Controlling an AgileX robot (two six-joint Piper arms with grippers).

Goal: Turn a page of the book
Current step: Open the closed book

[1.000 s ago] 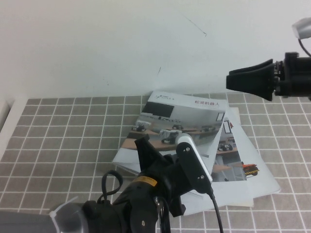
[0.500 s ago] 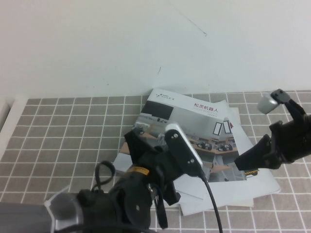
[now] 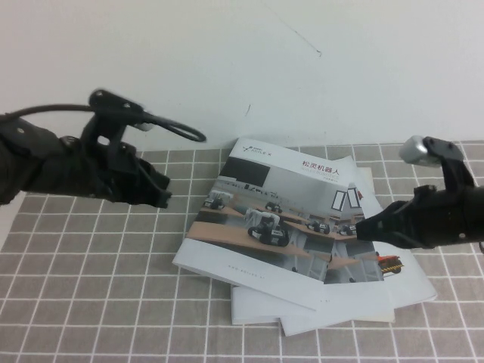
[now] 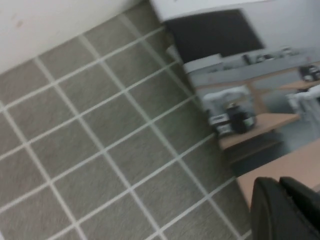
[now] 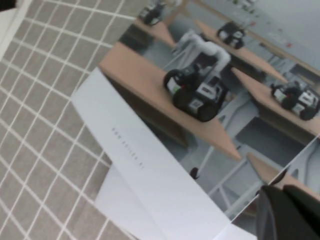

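My right gripper should ease the cover page back straight while my left gripper comes to its edge, because the cover page slants off the white sheets onto the tiles.
The book lies closed and flat on the tiled table, its robot-classroom cover page facing up. My right gripper is low at the cover's right edge, fingers together, with nothing seen between them. In the right wrist view its fingertips sit just over that edge of the cover. My left gripper hovers over the tiles left of the book, shut and empty. In the left wrist view its fingers sit by the cover's left edge.
Plain white sheets and another printed booklet lie stacked under the book, sticking out at the front and right. A white wall rises just behind the book. Grey tiles extend left and in front.
My left arm has swung from in front of the book to its left. My right gripper has come down from above the table to the cover's right edge. The book's raised right side has dropped flat.
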